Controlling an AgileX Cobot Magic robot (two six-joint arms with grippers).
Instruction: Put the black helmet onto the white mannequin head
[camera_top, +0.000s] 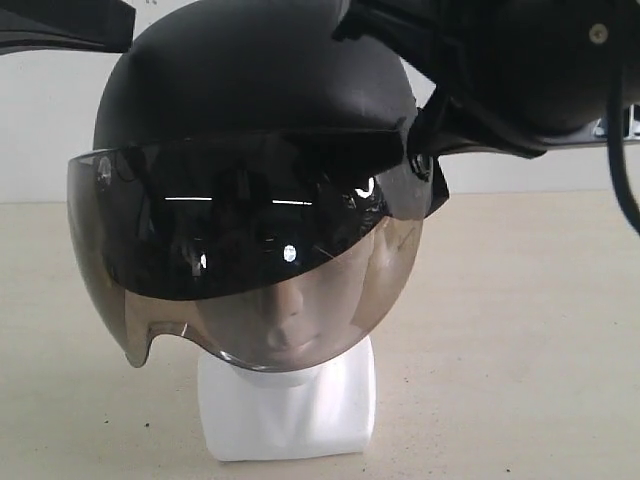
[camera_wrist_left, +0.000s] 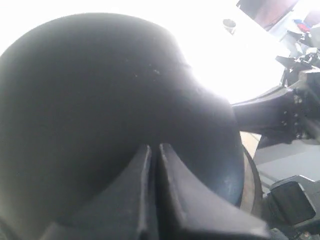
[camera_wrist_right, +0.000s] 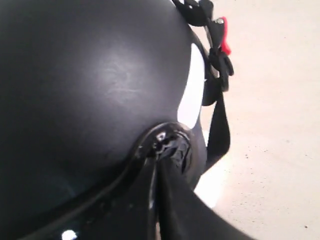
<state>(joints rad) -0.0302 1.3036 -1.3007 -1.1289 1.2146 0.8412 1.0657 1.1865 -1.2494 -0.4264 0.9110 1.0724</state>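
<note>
The helmet is crooked and the robot's right gripper is against the visor pivot (camera_top: 420, 164), so the right gripper should move back and push on the shell's front above the visor (camera_top: 255, 95).
The black helmet (camera_top: 250, 80) sits over the white mannequin head (camera_top: 290, 305). Its smoky visor (camera_top: 200, 250) is down over the face, which shows faintly through it. The neck and block base (camera_top: 290, 410) stand on the table below the helmet. My right gripper (camera_wrist_right: 159, 150) is shut, its tips against the visor pivot (camera_top: 420, 160) on the helmet's side (camera_wrist_right: 90, 75). My left gripper (camera_wrist_left: 154, 147) is shut with nothing between its fingers, its tips close against the rounded shell (camera_wrist_left: 100, 90). In the exterior view only part of the left arm (camera_top: 60, 25) shows at the helmet's top.
The beige tabletop (camera_top: 520, 330) spreads all round the base, with a pale wall (camera_top: 40, 130) behind. The helmet's chin strap (camera_wrist_right: 217, 125) with its red tab (camera_wrist_right: 225, 42) hangs loose beside the shell. The right arm (camera_wrist_left: 280, 115) shows past the helmet in the left wrist view.
</note>
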